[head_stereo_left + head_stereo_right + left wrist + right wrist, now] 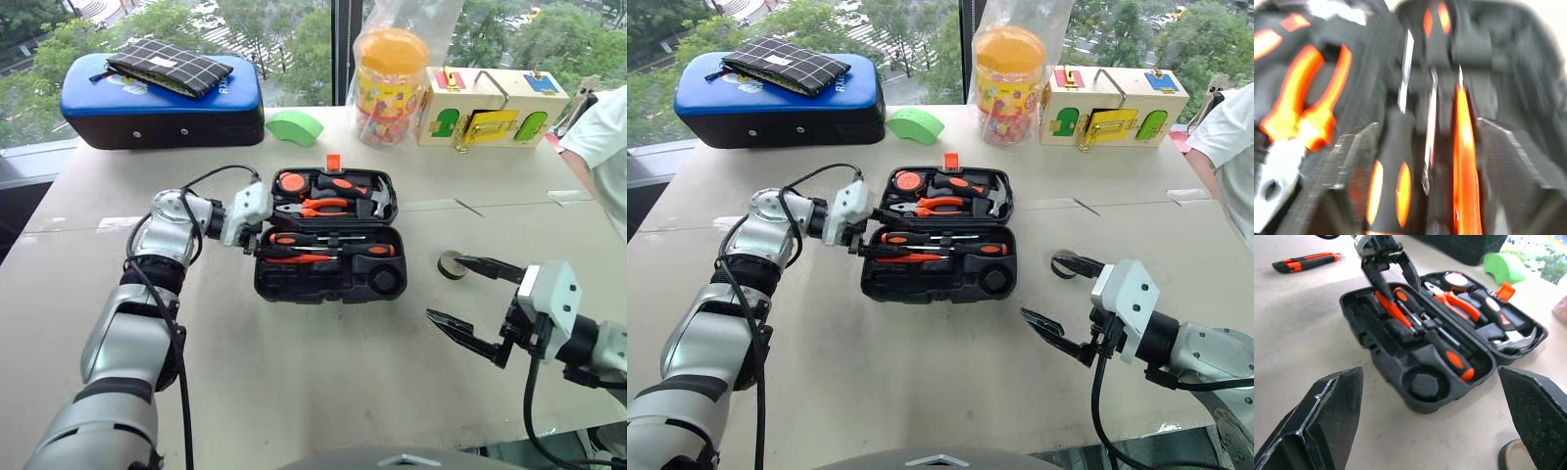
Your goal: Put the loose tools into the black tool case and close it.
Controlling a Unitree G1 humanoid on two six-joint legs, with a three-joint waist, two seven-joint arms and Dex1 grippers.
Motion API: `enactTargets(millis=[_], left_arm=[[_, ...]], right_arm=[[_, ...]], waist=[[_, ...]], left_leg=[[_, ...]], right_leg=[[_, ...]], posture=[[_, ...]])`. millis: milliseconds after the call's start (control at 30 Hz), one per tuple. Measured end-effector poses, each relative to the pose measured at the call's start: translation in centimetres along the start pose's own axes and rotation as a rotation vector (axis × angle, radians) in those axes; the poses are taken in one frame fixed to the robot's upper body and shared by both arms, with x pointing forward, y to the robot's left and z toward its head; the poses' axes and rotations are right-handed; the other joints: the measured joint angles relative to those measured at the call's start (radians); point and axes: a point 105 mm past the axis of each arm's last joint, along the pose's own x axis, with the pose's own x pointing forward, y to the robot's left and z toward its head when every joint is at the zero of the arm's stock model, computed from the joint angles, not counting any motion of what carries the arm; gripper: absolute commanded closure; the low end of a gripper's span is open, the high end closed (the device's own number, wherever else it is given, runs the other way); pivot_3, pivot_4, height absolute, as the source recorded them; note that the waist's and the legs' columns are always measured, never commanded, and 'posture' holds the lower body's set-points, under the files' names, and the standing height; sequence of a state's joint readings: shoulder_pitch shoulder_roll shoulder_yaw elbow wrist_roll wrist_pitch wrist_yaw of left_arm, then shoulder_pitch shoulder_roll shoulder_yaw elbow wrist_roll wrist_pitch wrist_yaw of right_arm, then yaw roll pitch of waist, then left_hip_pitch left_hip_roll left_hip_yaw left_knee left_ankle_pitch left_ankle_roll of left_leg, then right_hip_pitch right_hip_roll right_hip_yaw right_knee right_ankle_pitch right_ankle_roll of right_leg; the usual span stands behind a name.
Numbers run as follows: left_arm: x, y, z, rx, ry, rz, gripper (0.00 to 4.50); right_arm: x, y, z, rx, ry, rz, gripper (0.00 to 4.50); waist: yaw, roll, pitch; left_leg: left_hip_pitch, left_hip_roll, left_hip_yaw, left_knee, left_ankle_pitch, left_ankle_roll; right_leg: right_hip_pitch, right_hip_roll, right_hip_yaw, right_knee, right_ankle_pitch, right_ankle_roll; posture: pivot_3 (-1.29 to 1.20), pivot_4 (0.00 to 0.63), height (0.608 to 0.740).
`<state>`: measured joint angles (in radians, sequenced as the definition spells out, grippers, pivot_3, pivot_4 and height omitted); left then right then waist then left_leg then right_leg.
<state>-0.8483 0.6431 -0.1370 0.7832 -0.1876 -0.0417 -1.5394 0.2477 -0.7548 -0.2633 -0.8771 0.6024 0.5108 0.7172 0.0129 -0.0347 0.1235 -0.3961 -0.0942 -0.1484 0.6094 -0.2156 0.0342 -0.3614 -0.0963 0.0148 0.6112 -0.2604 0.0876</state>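
The long trough along the near edge of the black tool case is empty, so the orange-black cutter should come to rest lengthwise in it when the robot lowers the cutter in.
The black tool case lies open in the middle of the table, with pliers and a hammer in its far half. In its near half lie two black-and-orange screwdrivers and the slim orange screwdriver. My left gripper hovers at the case's left end, open, its fingers straddling the screwdrivers' ends. The orange-black cutter lies on the table beyond that arm. My right gripper stands open right of the case, holding nothing. The black tape ring rests on the table by its far fingertip.
A blue-topped padded case with a checked pouch on it sits at the back left, with a green foam wedge beside it. A yellow-lidded jar and a wooden lock box stand at the back. A person's sleeve shows at the right edge.
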Motion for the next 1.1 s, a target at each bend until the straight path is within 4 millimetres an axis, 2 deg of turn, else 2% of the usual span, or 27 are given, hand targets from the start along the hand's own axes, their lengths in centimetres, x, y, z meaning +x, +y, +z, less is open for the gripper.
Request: enactTargets(millis=[33, 67, 100, 167, 200, 267, 400, 567, 733, 833, 933, 1100], left_arm=[[0.1, -0.4, 0.4, -0.025, -0.029, -0.004, 2.44], [0.4, -0.8, 0.4, -0.045, -0.041, -0.01, 3.11], [0.8, -1.3, 0.2, -0.069, -0.051, -0.015, 3.44], [1.6, -2.3, -0.9, -0.124, -0.049, 0.006, 4.38], [1.9, -2.8, -1.5, -0.159, -0.048, 0.021, 4.45], [2.3, -3.9, -2.6, -0.221, -0.049, 0.048, 4.45], [1.8, -4.0, -2.9, -0.229, -0.05, 0.121, 4.45], [1.6, -3.3, -3.0, -0.226, -0.062, 0.22, 4.45], [2.2, -2.8, -3.0, -0.232, -0.061, 0.272, 4.45], [3.0, -3.2, -2.1, -0.3, -0.122, 0.243, 4.45], [2.9, -4.3, 0.5, -0.338, -0.204, 0.151, 4.45], [1.9, -4.9, 1.3, -0.373, -0.23, 0.128, 4.45]], right_arm=[[0.1, -0.2, 0.0, -0.001, -0.001, 0.002, 0.0], [0.2, -0.3, 0.0, -0.001, -0.002, 0.001, 0.0], [0.3, -0.4, 0.0, -0.001, -0.002, 0.001, 0.0], [0.3, -0.5, -0.1, -0.002, -0.001, 0.002, 0.0], [0.3, -0.5, -0.1, -0.003, 0.0, 0.004, 0.0], [0.3, -0.5, -0.1, -0.005, 0.006, 0.011, 0.0], [0.3, -0.5, -0.1, -0.004, 0.011, 0.017, 0.0], [0.4, -0.6, 0.0, -0.01, 0.008, 0.018, 0.0], [0.5, -0.7, 0.1, -0.011, 0.011, 0.018, 0.0], [0.5, -0.7, 0.1, -0.012, 0.015, 0.021, 0.0], [0.5, -0.7, 0.1, -0.012, 0.015, 0.021, 0.0], [0.5, -0.7, 0.1, -0.01, 0.016, 0.02, 0.0]], waist=[[-0.002, 0.0, 0.0], [-0.002, 0.001, 0.0], [-0.002, 0.001, 0.0], [-0.002, 0.001, 0.0], [-0.001, 0.001, 0.0], [0.0, 0.001, 0.0], [0.005, 0.002, 0.001], [0.006, 0.004, 0.0], [0.006, 0.003, -0.002], [0.004, 0.003, -0.001], [0.002, 0.003, -0.001], [0.002, 0.004, -0.001]], left_leg=[[0.0, 0.0, 0.0, 0.0, 0.0, 0.0], [0.0, 0.0, 0.0, 0.0, 0.0, 0.0], [0.0, 0.0, 0.0, 0.0, 0.0, 0.0], [0.001, 0.001, 0.0, 0.0, 0.0, 0.0], [0.001, 0.001, 0.0, 0.0, 0.0, 0.0], [0.001, 0.001, 0.0, 0.0, 0.0, 0.0], [0.001, 0.001, 0.001, 0.0, 0.0, 0.0], [0.001, 0.001, 0.001, 0.0, 0.0, 0.0], [0.001, 0.001, 0.001, 0.0, 0.0, 0.0], [0.001, 0.001, 0.001, 0.0, 0.0, 0.0], [0.0, 0.001, 0.001, 0.0, 0.0, 0.0], [0.001, 0.001, 0.001, 0.0, 0.0, 0.0]], right_leg=[[0.0, 0.0, 0.0, 0.0, 0.0, 0.0], [0.0, 0.0, 0.001, 0.0, 0.0, 0.0], [0.0, 0.0, 0.001, 0.0, 0.0, 0.0], [0.0, 0.0, 0.001, 0.0, 0.0, 0.0], [0.0, 0.0, 0.001, 0.0, 0.0, 0.0], [0.0, 0.0, 0.001, 0.0, 0.0, -0.001], [0.0, -0.001, 0.002, 0.0, 0.0, -0.001], [0.0, -0.002, 0.002, 0.0, 0.0, -0.001], [0.0, -0.002, 0.002, 0.0, 0.0, -0.001], [0.0, -0.001, 0.002, 0.0, 0.0, -0.001], [0.0, -0.001, 0.001, 0.0, 0.0, -0.001], [0.0, -0.001, 0.002, 0.0, 0.0, -0.001]], posture=[[0.0, 0.15, 0.74], [0.0, 0.15, 0.74], [0.0, 0.15, 0.74], [0.0, 0.15, 0.74], [0.0, 0.15, 0.74], [0.0, 0.15, 0.74], [0.0, 0.15, 0.74], [0.0, 0.15, 0.74], [0.0, 0.15, 0.74], [0.0, 0.15, 0.74], [0.0, 0.15, 0.74], [0.0, 0.15, 0.74]])
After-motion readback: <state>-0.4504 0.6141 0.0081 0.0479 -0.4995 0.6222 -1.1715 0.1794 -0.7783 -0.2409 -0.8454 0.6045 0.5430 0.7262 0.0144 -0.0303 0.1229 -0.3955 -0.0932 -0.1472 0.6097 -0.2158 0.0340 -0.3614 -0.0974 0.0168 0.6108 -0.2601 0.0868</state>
